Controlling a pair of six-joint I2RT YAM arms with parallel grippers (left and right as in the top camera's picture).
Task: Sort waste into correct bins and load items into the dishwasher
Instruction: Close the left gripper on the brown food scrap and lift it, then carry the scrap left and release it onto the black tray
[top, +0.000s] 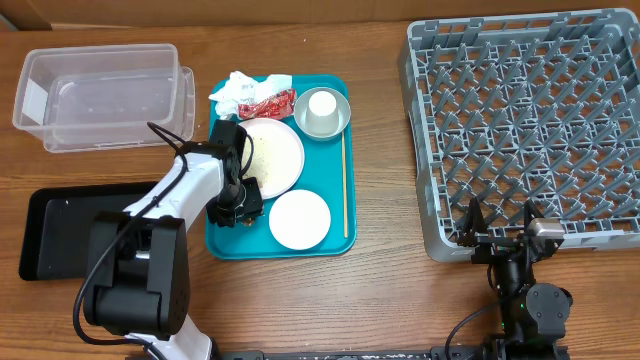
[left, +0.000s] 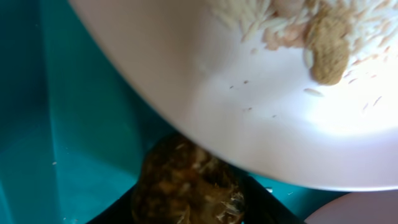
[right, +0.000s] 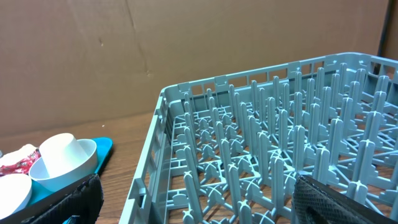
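The brown food scrap is right up against the large plate's rim, so next my left gripper takes it to the teal tray's clear corner and grips it again there.
The large plate with rice crumbs lies on the teal tray, the smaller plate in front of it. A white cup sits in a pale bowl at the tray's back right. White napkins and a red wrapper lie at the tray's back left. My left gripper is low over the tray's left front, beside the large plate. In the left wrist view it is shut on a brown food scrap. My right gripper is open and empty at the front edge of the grey dish rack.
The clear tub stands at the back left and the black tray at the front left. A wooden chopstick lies along the teal tray's right side. More rice and a brown scrap lie on the large plate.
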